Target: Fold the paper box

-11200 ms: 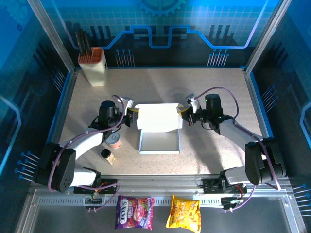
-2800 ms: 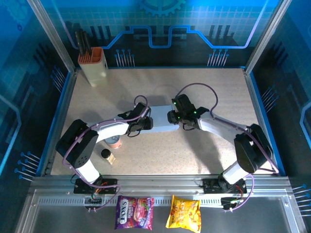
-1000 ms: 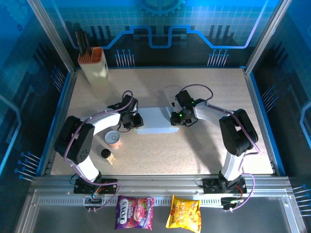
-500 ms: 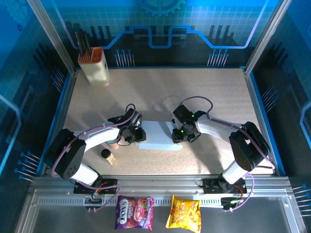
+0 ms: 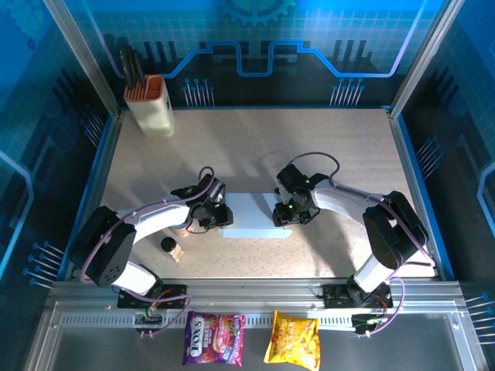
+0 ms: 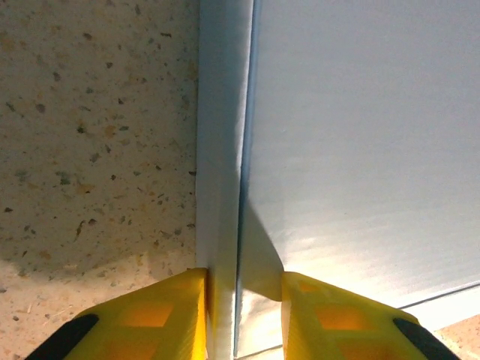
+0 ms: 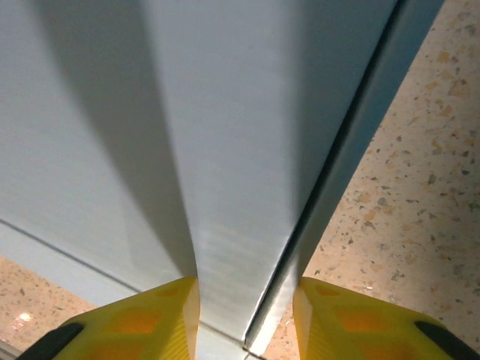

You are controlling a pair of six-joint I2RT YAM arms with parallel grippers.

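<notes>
The box's front flap (image 5: 254, 233) is out and both grippers are at the box's ends, so my left gripper should hold the box's back edge (image 5: 250, 193) to free my right gripper for the front flap.
The paper box (image 5: 251, 215) lies flat and closed on the speckled table, a shallow white-grey rectangle. My left gripper (image 5: 221, 215) stands at its left end. In the left wrist view its yellow fingers (image 6: 161, 315) straddle the box's left wall (image 6: 219, 150), jaws (image 6: 244, 281) partly open, one outside the wall and one over the lid (image 6: 360, 150). My right gripper (image 5: 280, 215) stands at the right end. Its jaws (image 7: 246, 289) are open astride the right edge fold (image 7: 225, 112), with table showing beside the outer finger (image 7: 352, 319).
A cream holder with an orange top (image 5: 148, 104) stands at the back left. A small tin (image 5: 182, 226) and a dark little bottle (image 5: 170, 247) sit under the left arm. Two snack bags (image 5: 214, 338) (image 5: 292, 338) lie on the front ledge.
Both grippers and the box have come a little nearer the front edge than a second ago. The right gripper's jaws have widened. Little has moved in the last half second.
</notes>
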